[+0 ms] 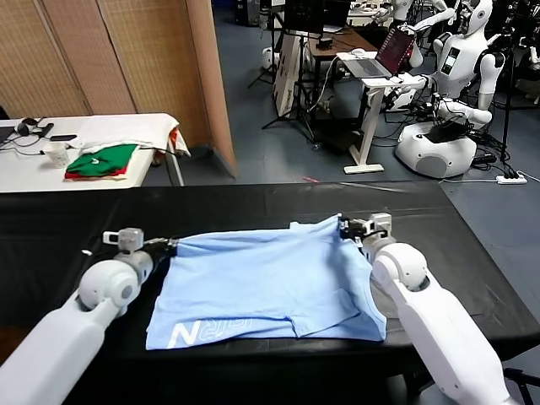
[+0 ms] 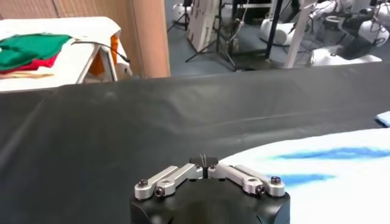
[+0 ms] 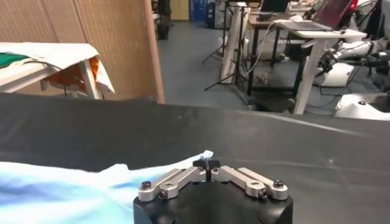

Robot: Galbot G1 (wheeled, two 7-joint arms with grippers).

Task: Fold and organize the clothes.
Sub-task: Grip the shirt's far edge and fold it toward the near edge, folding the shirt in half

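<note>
I should go on moving my left gripper toward the white lettering [image 1: 184, 333] while the shirt's far edge [image 1: 245, 234] is stretched between both closed grippers, before I let go once the cloth lies doubled.
The pale sky-blue T-shirt [image 1: 261, 283] lies spread on the black table [image 1: 253, 201], its near part folded over, with white "N" lettering [image 1: 186, 334] at the near left. My left gripper [image 1: 169, 245] is shut on the shirt's far left corner, low over the table. My right gripper [image 1: 344, 224] is shut on the far right corner. In the left wrist view the shut gripper [image 2: 203, 161] meets the shirt's edge [image 2: 317, 167]. In the right wrist view a tip of the cloth [image 3: 61, 189] pokes past the shut gripper [image 3: 207, 163].
A white side table [image 1: 126, 126] at the back left carries folded green and red garments [image 1: 101, 160] and small items. A wooden partition [image 1: 126, 59] stands behind. A laptop desk [image 1: 371, 72] and other robots [image 1: 447, 93] stand beyond the table's far edge.
</note>
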